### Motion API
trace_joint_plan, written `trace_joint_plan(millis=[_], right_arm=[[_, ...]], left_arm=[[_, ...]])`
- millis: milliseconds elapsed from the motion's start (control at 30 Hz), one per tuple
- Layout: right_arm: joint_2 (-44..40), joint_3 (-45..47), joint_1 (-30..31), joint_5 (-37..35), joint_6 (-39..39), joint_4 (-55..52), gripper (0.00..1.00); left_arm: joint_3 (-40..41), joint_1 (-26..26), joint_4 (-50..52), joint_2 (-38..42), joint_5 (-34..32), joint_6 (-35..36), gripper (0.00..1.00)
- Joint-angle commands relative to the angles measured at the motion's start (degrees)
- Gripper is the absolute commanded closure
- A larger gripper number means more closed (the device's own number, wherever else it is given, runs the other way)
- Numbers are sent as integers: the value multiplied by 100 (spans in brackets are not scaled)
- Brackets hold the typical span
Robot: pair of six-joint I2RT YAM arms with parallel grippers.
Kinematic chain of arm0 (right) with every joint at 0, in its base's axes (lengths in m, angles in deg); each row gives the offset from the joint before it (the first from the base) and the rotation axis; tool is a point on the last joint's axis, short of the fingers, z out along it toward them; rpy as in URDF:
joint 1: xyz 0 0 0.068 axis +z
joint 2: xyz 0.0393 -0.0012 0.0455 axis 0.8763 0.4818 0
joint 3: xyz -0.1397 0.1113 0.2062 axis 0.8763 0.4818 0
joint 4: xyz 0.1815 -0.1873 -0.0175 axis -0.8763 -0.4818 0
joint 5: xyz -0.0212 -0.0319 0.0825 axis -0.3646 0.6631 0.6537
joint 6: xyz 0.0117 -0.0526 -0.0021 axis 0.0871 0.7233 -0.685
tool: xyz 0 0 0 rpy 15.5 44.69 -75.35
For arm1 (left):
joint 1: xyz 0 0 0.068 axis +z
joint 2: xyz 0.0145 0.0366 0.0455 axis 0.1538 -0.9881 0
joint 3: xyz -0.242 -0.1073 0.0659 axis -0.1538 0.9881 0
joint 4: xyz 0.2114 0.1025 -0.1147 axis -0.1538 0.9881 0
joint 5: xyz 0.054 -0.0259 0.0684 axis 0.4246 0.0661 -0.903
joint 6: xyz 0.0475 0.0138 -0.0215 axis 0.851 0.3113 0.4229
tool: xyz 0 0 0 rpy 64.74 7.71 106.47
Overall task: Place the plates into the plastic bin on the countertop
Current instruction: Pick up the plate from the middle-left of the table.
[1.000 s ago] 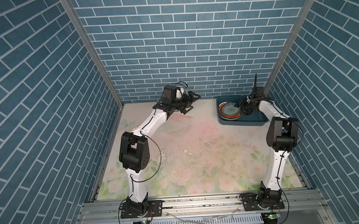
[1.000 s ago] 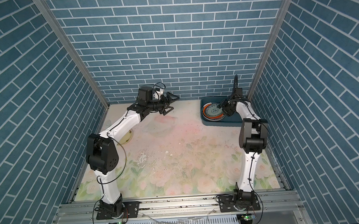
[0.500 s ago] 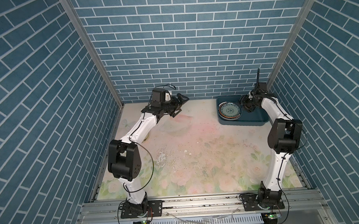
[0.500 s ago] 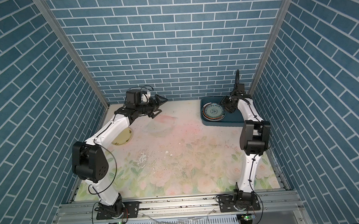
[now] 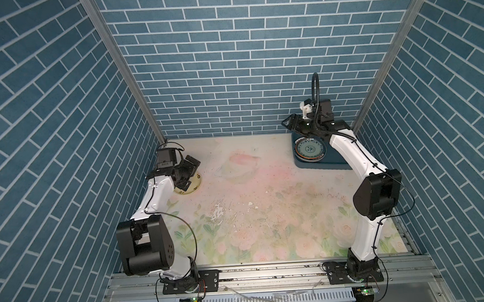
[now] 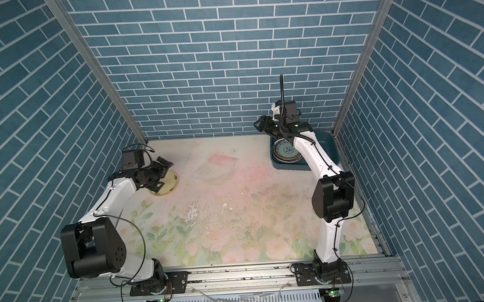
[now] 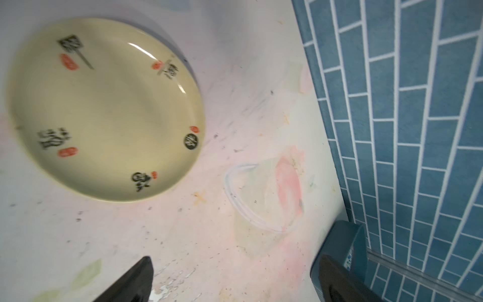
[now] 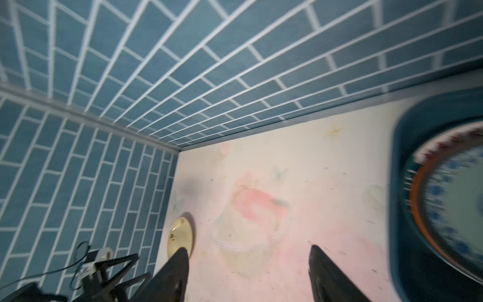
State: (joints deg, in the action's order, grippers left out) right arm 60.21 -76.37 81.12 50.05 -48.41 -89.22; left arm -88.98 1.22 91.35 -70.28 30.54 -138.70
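The cream-yellow plate (image 5: 194,183) is a long way from the plastic bin, so my left gripper should grab the plate's near rim (image 5: 180,193) and pass the plate to my right gripper.
A cream-yellow plate (image 5: 193,185) (image 6: 170,182) (image 7: 104,109) with dark lettering lies flat on the countertop (image 5: 266,201) at the back left. My left gripper (image 5: 189,174) (image 6: 162,174) (image 7: 235,261) hangs open and empty just above its near-left edge. The dark teal plastic bin (image 5: 335,161) (image 6: 327,144) (image 8: 407,209) sits at the back right. It holds a stack of plates topped by a blue-patterned one (image 5: 310,149) (image 6: 286,152) (image 8: 457,204), with an orange rim showing under it. My right gripper (image 5: 290,123) (image 6: 260,123) (image 8: 248,249) is open and empty, raised above the bin's back left corner.
Blue brick walls close in the left, back and right sides. A grey metal rail (image 5: 270,272) runs along the front and carries both arm bases. The countertop has a scuffed patch (image 5: 218,212) near its middle and a faded printed ring (image 7: 256,198).
My left arm swung left from the back middle to over the cream-yellow plate. My right gripper lifted out of the bin and opened wider, and the stack stays in the bin.
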Motion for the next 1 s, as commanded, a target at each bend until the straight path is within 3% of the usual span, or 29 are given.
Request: trace_joint_plan(millis=[0, 167, 300, 667, 967], right_arm=[[261, 115, 350, 672, -350, 978, 27], [720, -75, 889, 1300, -673, 1426, 27], [965, -230, 1232, 1737, -763, 1574, 26], [2668, -2158, 1745, 3101, -1052, 785, 26], [2582, -1980, 1891, 2997, -981, 618, 27]], left_arm=[[357, 354, 259, 128, -186, 151, 1], [893, 899, 143, 208, -208, 73, 4], [1271, 1219, -405, -4, 152, -89, 9], [1135, 1305, -1203, -1109, 494, -263, 19], [1006, 1304, -1648, -1673, 569, -522, 37]])
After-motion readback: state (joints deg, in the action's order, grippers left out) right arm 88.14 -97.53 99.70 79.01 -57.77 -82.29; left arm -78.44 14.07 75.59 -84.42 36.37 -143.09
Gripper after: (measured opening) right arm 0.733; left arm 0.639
